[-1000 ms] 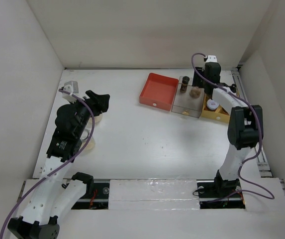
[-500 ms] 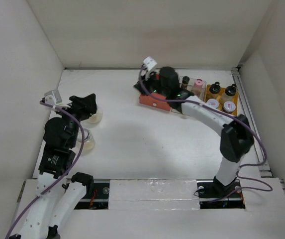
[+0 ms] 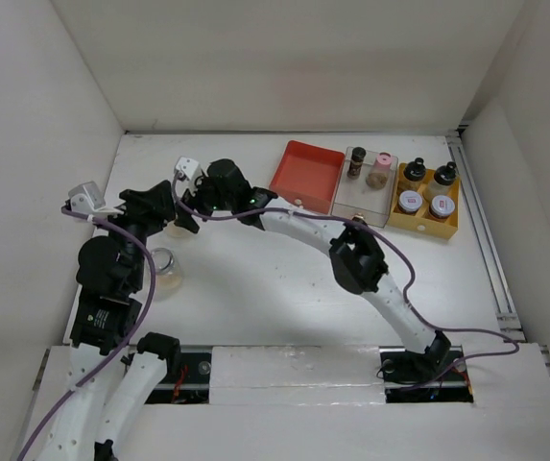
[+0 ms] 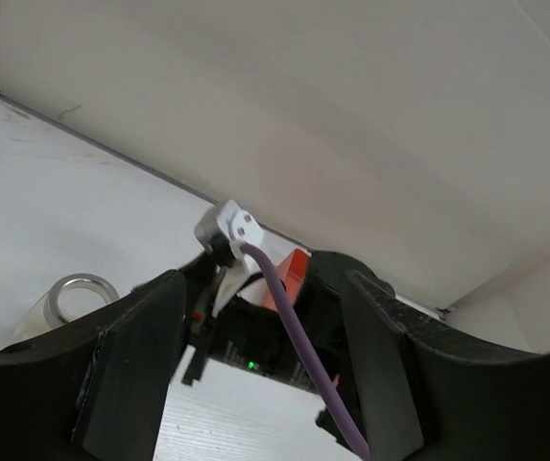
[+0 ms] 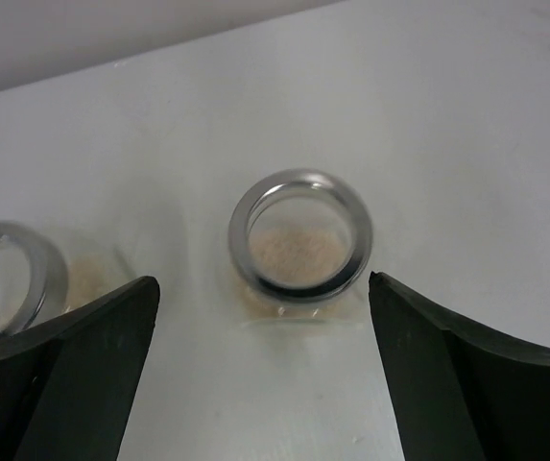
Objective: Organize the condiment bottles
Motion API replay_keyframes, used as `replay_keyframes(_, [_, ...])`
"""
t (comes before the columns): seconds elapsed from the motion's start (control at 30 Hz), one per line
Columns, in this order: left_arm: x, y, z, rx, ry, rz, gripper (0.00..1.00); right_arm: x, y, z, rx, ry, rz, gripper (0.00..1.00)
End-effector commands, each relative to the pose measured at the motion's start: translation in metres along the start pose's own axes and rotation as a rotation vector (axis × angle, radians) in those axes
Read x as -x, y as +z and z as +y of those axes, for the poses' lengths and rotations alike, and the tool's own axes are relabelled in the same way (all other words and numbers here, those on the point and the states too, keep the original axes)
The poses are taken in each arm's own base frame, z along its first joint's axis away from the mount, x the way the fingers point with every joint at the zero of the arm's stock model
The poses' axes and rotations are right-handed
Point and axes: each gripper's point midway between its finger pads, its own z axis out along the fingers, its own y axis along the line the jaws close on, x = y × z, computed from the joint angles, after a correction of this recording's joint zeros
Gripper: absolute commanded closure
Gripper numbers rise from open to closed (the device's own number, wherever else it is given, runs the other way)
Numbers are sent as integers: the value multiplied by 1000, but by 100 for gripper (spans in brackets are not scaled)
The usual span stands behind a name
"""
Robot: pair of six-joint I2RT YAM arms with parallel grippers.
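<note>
The silver rim lines up with the gap, clear of the second jar. My right gripper should go on moving forward until its fingers are on both sides of the jar's rim [image 5: 300, 236] before it closes.
Two clear jars with silver rims and beige contents stand at the left of the table. One jar [image 3: 164, 267] is in the open; the other [image 3: 177, 229] is partly hidden under the grippers. In the right wrist view my right gripper [image 5: 263, 317] is open, with one jar [image 5: 300, 235] just ahead between its fingers and the second jar [image 5: 6, 279] at the left edge. My left gripper [image 3: 159, 206] is open and empty beside the right gripper [image 3: 190, 211]. In the left wrist view the left gripper [image 4: 263, 307] faces the right wrist, with a jar [image 4: 73, 298] at left.
At the back right stand a red tray [image 3: 306, 173], a clear tray [image 3: 361, 204] holding a dark-lidded jar [image 3: 356, 161] and a pink-lidded jar [image 3: 381, 168], and a yellow tray [image 3: 426, 219] with several black- and silver-lidded jars. White walls enclose the table.
My right arm has swung from the trays at the back right across to the left and now hovers over the silver-rimmed jars. My left gripper has drawn back slightly to the left.
</note>
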Motion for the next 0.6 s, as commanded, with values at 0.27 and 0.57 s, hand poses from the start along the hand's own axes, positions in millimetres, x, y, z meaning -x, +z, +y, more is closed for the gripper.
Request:
replay_keyframes(0.27, [14, -3, -21, -86, -23, -19, 39, 7, 38, -21, -162, -38, -32, 0])
replay_keyframes(0.57, [10, -2, -19, -81, -12, -12, 39, 7, 56, -24, -173, 34, -129, 7])
